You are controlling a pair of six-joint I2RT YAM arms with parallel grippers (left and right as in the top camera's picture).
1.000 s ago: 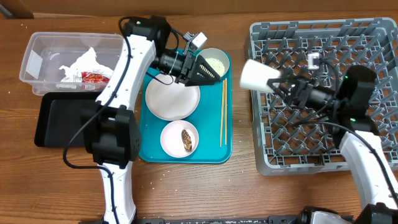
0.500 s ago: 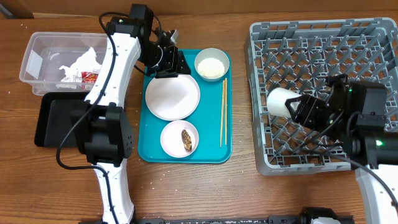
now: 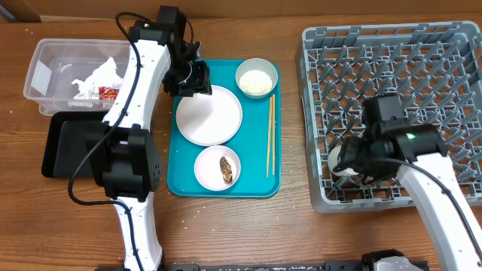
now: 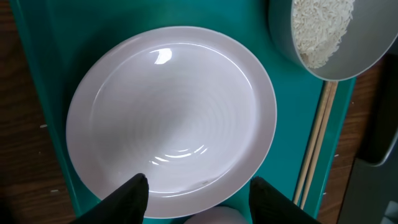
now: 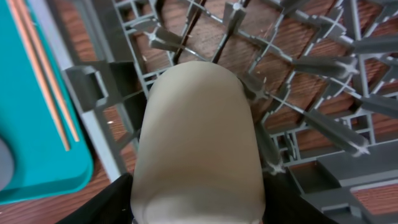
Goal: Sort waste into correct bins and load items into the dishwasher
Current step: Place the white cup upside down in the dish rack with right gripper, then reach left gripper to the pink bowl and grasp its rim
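The brown food piece (image 3: 226, 169) is in the small pink bowl, so the robot's left gripper should first tip the piece into the black tray (image 3: 69, 147), before the bowl goes in the rack.
My right gripper (image 3: 348, 162) is shut on the small white cup (image 3: 338, 159) and holds it low in the front left corner of the grey dish rack (image 3: 422, 68). In the right wrist view the cup (image 5: 196, 137) fills the space between my fingers (image 5: 102, 205), down among the pegs. My left gripper (image 3: 192, 77) is open and empty above the far left edge of the large white plate (image 3: 209, 115). In the left wrist view my gripper (image 4: 198, 193) hangs over the plate (image 4: 171, 118). The bowl with rice (image 3: 256, 77) and the chopsticks (image 3: 270, 135) lie on the teal tray (image 3: 256, 184).
A small pink bowl with a brown food piece (image 3: 225, 168) sits at the tray's front. The clear tub (image 3: 45, 71) at far left holds a white napkin (image 3: 94, 75) and a red wrapper (image 3: 111, 92). The black tray (image 3: 68, 147) lies in front of it.
My right gripper carried the cup from above the rack's left edge down into its front left corner. My left gripper drew back from the rice bowl to over the large plate's far left edge.
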